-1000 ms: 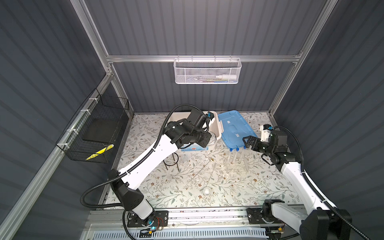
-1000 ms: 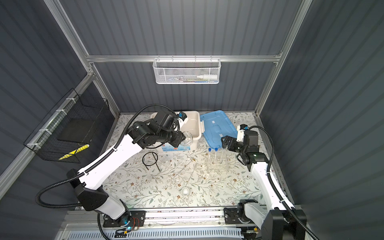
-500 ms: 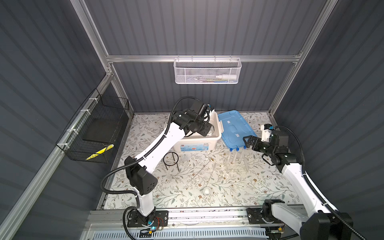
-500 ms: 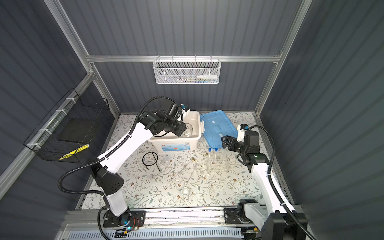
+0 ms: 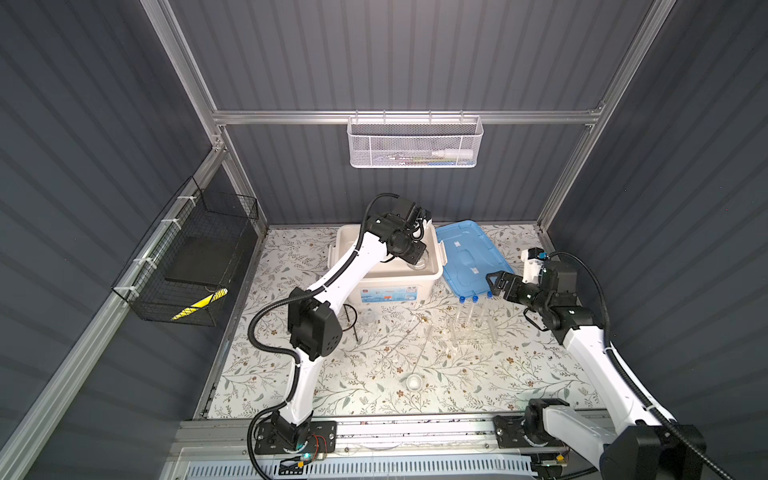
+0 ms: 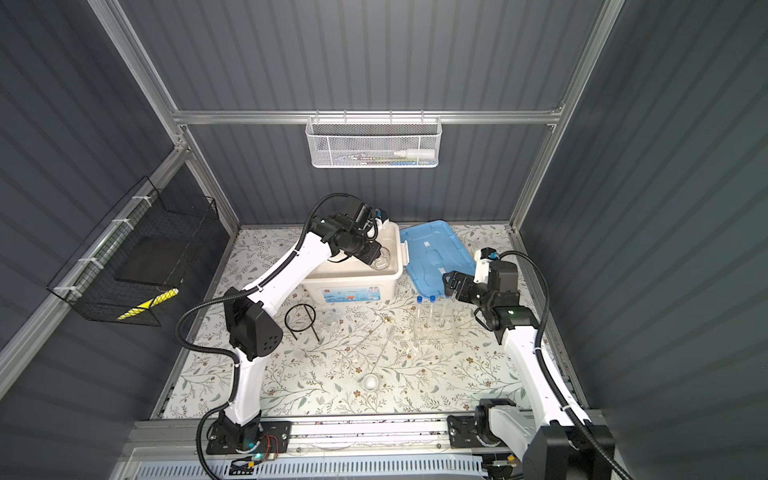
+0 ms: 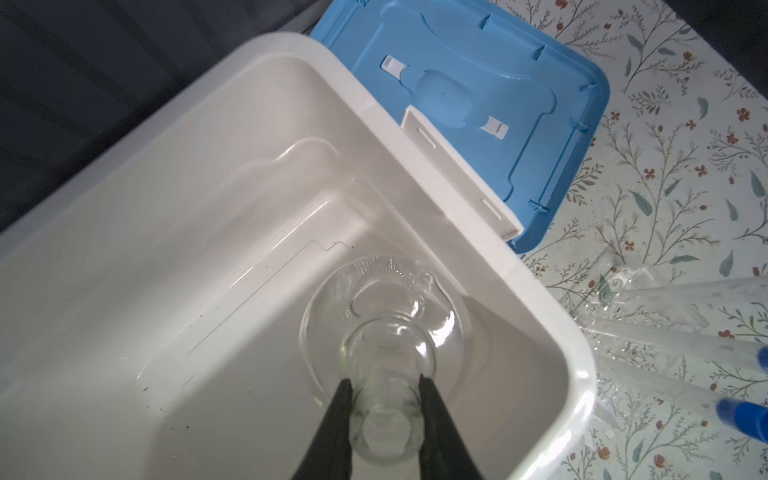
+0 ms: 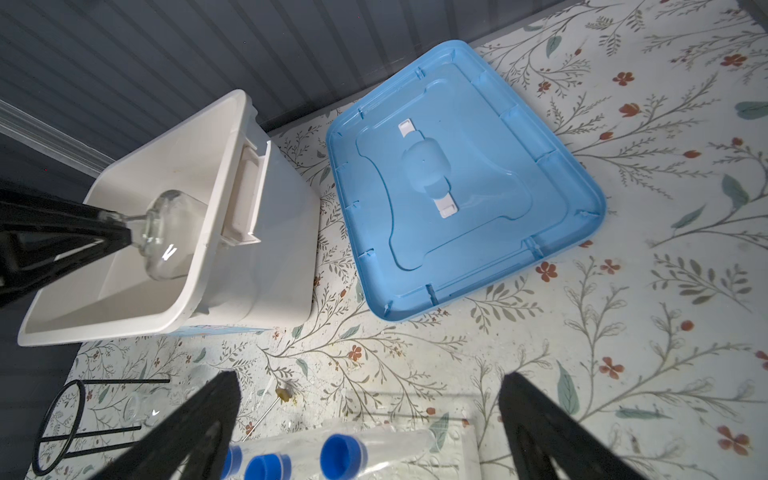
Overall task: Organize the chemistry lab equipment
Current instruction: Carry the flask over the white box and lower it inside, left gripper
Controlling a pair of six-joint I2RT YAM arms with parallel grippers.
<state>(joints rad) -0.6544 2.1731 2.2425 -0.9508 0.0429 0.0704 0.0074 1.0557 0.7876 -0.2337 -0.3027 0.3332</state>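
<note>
The flask's bulb [image 6: 383, 257] hangs down over the storage box's empty bottom [image 7: 280, 348], so I should keep lowering the flask with my left gripper until the bulb comes to rest there.
My left gripper [image 7: 384, 376] is shut on the neck of a clear round flask [image 7: 384, 332], whose bulb hangs inside the white storage box [image 5: 388, 291] near its right wall; both top views show the flask [image 6: 380, 260] there. My right gripper [image 8: 370, 378] stands open and empty just above the blue-capped test tubes [image 8: 343, 453], which stand in the clear rack [image 5: 473, 332]. On the mat lie a black ring tripod [image 6: 300, 319], a small beaker [image 6: 332, 318], glass rods [image 6: 386, 340] and a small white dish [image 5: 414, 381].
The blue lid [image 5: 469, 253] lies upside down right of the box, close behind my right gripper. A white mesh basket [image 5: 413, 143] hangs on the back wall and a black wire basket [image 5: 195, 266] on the left wall.
My left arm has carried the flask from above the box's front edge back and down into its right end, folding its elbow inward. The right arm has not moved.
</note>
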